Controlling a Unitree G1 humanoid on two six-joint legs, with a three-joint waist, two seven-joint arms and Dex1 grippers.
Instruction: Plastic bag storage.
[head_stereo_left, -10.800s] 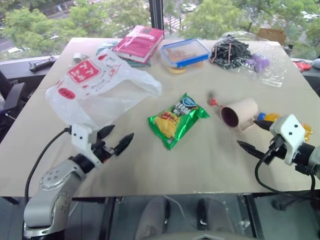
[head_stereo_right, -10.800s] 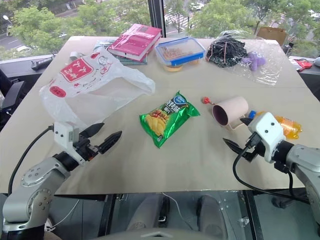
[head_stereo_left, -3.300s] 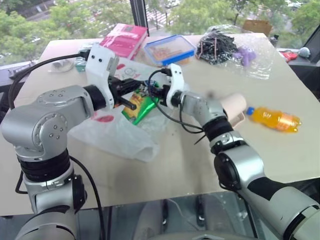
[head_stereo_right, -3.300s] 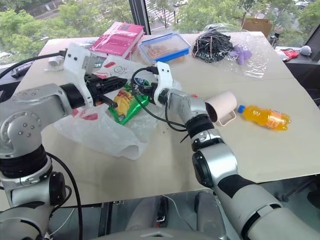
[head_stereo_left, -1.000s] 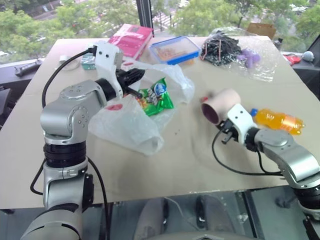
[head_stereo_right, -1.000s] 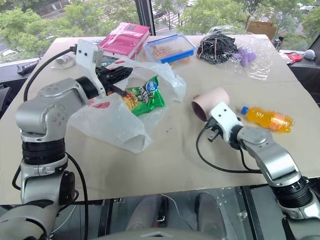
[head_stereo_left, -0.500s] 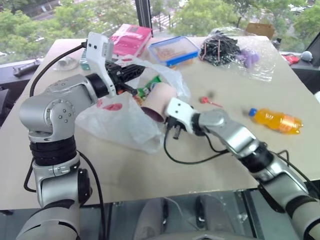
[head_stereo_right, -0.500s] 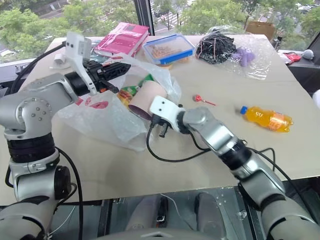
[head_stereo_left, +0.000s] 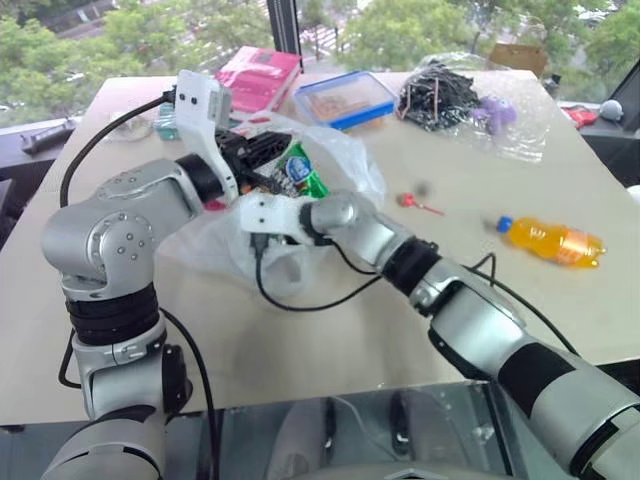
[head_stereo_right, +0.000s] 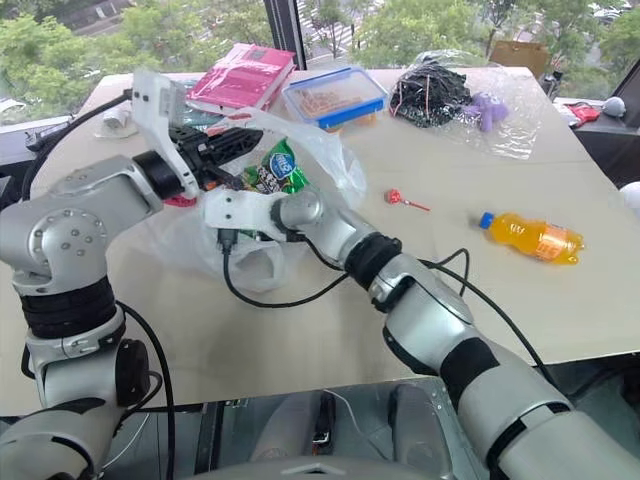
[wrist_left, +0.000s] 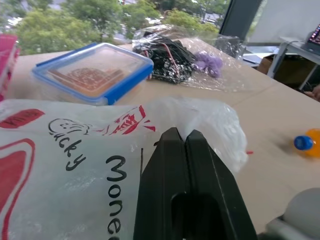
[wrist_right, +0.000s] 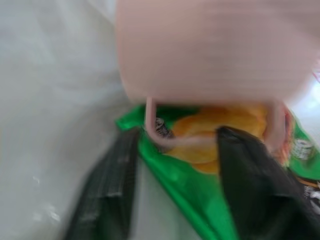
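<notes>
The blue cap (head_stereo_left: 504, 224) is facing the bag, so I expect the orange soda bottle (head_stereo_left: 555, 242) to enter cap first with its base outward when I carry it over.
My left gripper (head_stereo_left: 266, 149) is shut on the rim of the milky plastic bag (head_stereo_left: 352, 162) and holds its mouth up above the table. My right arm reaches across into that mouth, its white wrist housing (head_stereo_left: 256, 212) at the bag's near edge. In the right wrist view my right gripper (wrist_right: 178, 132) is open inside the bag. The pink cup (wrist_right: 210, 50) lies just past its fingertips with its handle between the fingers. Under the cup lies a green snack bag (wrist_right: 165, 170), whose top shows through the bag mouth (head_stereo_left: 298, 168).
A pink book (head_stereo_left: 258, 78), a blue-lidded food box (head_stereo_left: 343, 98) and a clear bag of black items (head_stereo_left: 450, 100) stand along the far edge. A red lollipop (head_stereo_left: 415, 203) and an orange drink bottle (head_stereo_left: 555, 240) lie to the right of the bag.
My right arm has swung left with the pink cup, from the table's right part into the bag mouth, and its fingers have opened. The left gripper has kept its hold on the rim.
</notes>
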